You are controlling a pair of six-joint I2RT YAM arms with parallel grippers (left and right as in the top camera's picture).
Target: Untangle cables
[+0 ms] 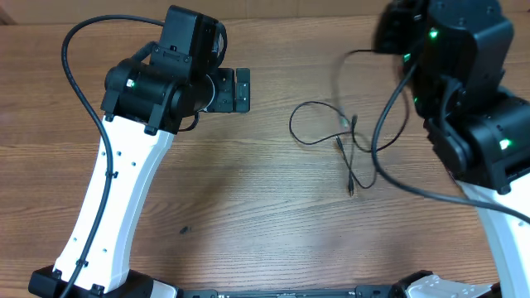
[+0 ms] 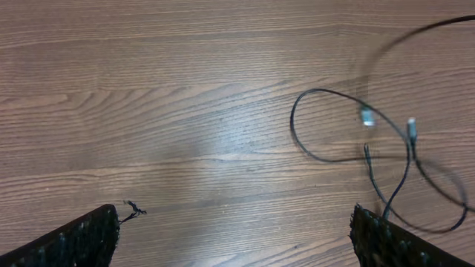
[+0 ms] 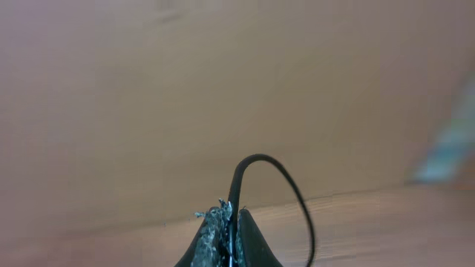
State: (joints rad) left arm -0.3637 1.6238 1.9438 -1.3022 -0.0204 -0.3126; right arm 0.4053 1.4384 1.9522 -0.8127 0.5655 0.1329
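Observation:
The plug of my held cable (image 1: 344, 122) is still hanging over the loop that is lying there, so next my right gripper swings back and pulls the cable free before it puts the cable down apart.
The cables (image 1: 317, 106) are thin black cords lying in a loose loop right of the table's middle, with small plugs (image 1: 353, 122) crossing near it. One strand (image 1: 352, 54) rises toward the right arm. In the right wrist view, my right gripper (image 3: 231, 216) is shut on a thin black cable (image 3: 276, 165) that arcs up and over from between the fingers. Overhead, that gripper shows, blurred, at the top edge, left of the arm's body. My left gripper (image 1: 242, 89) stands open to the left of the cables, nothing between its fingers (image 2: 82, 237). Its wrist view shows the cable loop (image 2: 326, 93) and two plugs (image 2: 366, 116) ahead on the right.
The wooden table (image 1: 248, 190) carries the cables and a small dark speck (image 1: 185, 229). A thicker black arm wire (image 1: 389, 178) sags over the table beside the cables. The right arm's body (image 1: 464, 91) hangs over the far right corner.

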